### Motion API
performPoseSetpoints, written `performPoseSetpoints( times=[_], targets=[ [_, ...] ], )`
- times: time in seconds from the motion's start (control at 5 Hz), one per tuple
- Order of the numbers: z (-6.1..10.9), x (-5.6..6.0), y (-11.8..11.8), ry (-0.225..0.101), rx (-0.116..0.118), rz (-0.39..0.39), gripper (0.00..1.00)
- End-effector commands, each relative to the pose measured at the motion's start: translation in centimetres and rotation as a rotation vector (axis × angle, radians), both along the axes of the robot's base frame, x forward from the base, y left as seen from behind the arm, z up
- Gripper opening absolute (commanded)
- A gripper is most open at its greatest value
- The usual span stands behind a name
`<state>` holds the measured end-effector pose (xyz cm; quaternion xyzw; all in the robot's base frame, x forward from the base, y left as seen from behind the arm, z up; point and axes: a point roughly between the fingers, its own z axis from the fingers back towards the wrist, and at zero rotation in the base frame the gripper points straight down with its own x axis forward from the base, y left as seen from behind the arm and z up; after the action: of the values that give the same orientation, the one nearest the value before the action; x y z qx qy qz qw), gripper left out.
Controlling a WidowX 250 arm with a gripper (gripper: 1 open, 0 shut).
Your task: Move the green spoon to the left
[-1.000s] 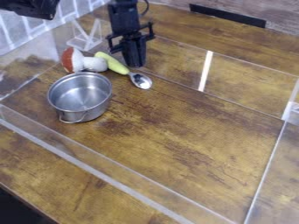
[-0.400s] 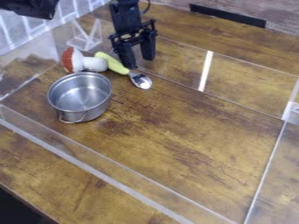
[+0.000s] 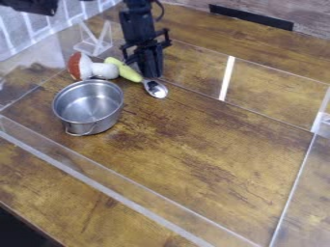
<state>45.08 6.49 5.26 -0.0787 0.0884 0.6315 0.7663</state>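
Observation:
The spoon is lying flat and my gripper is closed beside the green spoon's neck (image 3: 143, 81), so next I open it, move over the yellow-green handle (image 3: 125, 70) and grip there.
The green spoon (image 3: 125, 69) lies on the wooden table at the upper left. Its yellow-green handle points up-left and its silver bowl (image 3: 156, 90) points down-right. My black gripper (image 3: 149, 73) comes down steeply from above, shut, with its tips at the spoon's handle close to the bowl. The fingers hide that part of the handle, so I cannot tell whether they pinch it. The spoon rests flat on the wood.
A round steel pot (image 3: 88, 104) stands just below-left of the spoon. A red-and-white mushroom-like object (image 3: 80, 66) sits against the handle's left end, with a clear rack (image 3: 93, 41) behind it. Clear plastic walls (image 3: 227, 79) border the table.
The gripper went from shut to open over the spoon's handle and has shut again in the same spot. The spoon has not moved.

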Motion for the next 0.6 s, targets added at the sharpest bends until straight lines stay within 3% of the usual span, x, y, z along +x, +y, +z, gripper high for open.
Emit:
performPoseSetpoints(
  times=[0.0,0.2,0.4],
  targets=[
    [6.19,0.85,0.48,-0.125,0.016,0.026,0.0],
    [6.81,0.85,0.43,-0.14,0.016,0.043,1.0],
    [6.53,0.83,0.99,-0.154,0.02,0.109,1.0]
  ],
)
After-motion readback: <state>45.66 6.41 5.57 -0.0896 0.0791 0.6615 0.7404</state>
